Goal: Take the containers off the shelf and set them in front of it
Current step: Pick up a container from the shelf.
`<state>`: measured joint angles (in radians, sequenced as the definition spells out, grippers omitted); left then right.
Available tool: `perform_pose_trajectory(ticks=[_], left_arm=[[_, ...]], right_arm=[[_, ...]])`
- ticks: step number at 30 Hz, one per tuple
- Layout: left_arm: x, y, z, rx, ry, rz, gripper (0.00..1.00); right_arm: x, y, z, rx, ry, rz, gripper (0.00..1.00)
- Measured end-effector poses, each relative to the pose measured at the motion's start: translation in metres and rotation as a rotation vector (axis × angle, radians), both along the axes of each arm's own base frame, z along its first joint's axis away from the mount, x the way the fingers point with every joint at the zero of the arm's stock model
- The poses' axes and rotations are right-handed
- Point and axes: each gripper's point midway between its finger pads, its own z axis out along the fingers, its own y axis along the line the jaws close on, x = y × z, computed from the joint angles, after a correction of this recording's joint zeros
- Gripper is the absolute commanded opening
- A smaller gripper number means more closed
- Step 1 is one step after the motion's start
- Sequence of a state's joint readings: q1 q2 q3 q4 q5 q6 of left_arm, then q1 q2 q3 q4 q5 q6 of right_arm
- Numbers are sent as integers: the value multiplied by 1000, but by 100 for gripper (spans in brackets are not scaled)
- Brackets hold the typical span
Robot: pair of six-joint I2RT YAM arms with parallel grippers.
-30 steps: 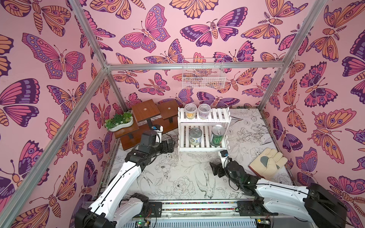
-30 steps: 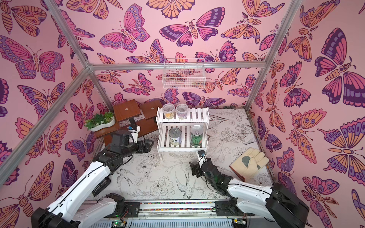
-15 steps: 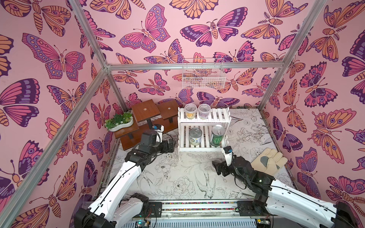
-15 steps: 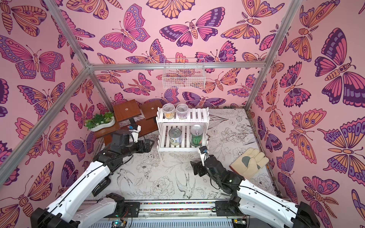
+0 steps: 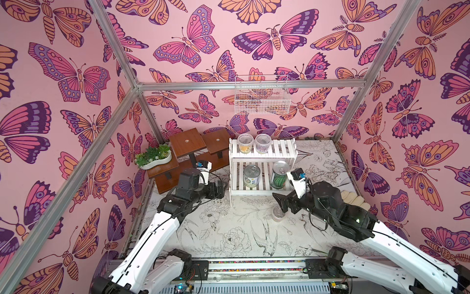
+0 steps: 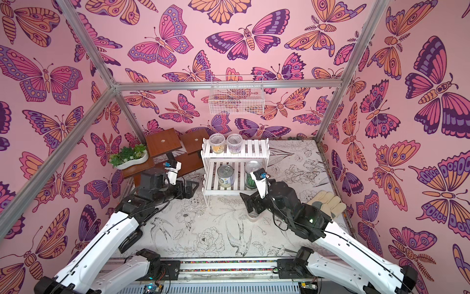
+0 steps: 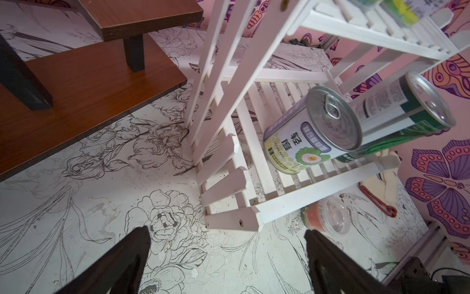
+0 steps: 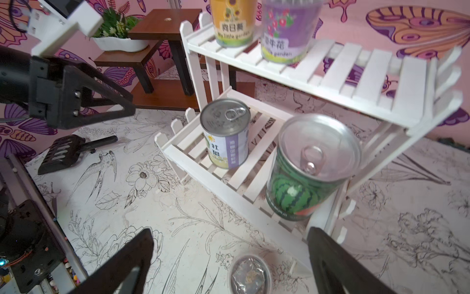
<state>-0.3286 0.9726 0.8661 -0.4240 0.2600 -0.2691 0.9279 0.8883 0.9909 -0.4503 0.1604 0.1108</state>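
Observation:
My right gripper should keep going up, open, and close around the purple tub's sides (image 5: 263, 144), because there are empty slats (image 5: 282, 146) beside the purple tub on the top level.
The white shelf (image 5: 262, 163) carries a yellow tub (image 5: 245, 143) and a purple tub (image 5: 263, 143) on its top tier. Its lower tier holds a pale-labelled can (image 5: 251, 176) and a green-striped can (image 5: 279, 174). An orange-filled tub (image 7: 325, 216) stands on the mat in front of the shelf's right end. My right gripper (image 8: 229, 230) hovers open well above that tub (image 8: 250, 275), touching nothing. My left gripper (image 7: 226, 230) is open and empty, well above the mat beside the shelf's left end (image 7: 234, 221).
A brown stepped stand (image 5: 188, 145) with a white planter (image 5: 153, 157) sits left of the shelf. A wire basket (image 5: 262, 95) hangs on the back wall. A pale glove (image 5: 352, 197) lies at the right. A black scoop (image 8: 63, 152) rests on the mat near my left arm.
My right gripper has opened wider and lifted off the orange tub toward the shelf, leaving the tub on the mat. The left arm has stayed still.

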Motion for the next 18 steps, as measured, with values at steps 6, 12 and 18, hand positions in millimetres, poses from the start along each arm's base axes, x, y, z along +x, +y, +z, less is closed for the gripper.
perform_pose_trajectory(ticks=[6,12,18], left_arm=[[-3,-10,10,-14,-25,-70,100],[-4,-13,16,-10,-47,-108,100],[-5,-16,15,-13,-46,-128,99]], right_arm=[[38,11,43,-9,-52,17,97],[86,1,48,39,-18,7,97],[113,17,47,85,9,100,98]])
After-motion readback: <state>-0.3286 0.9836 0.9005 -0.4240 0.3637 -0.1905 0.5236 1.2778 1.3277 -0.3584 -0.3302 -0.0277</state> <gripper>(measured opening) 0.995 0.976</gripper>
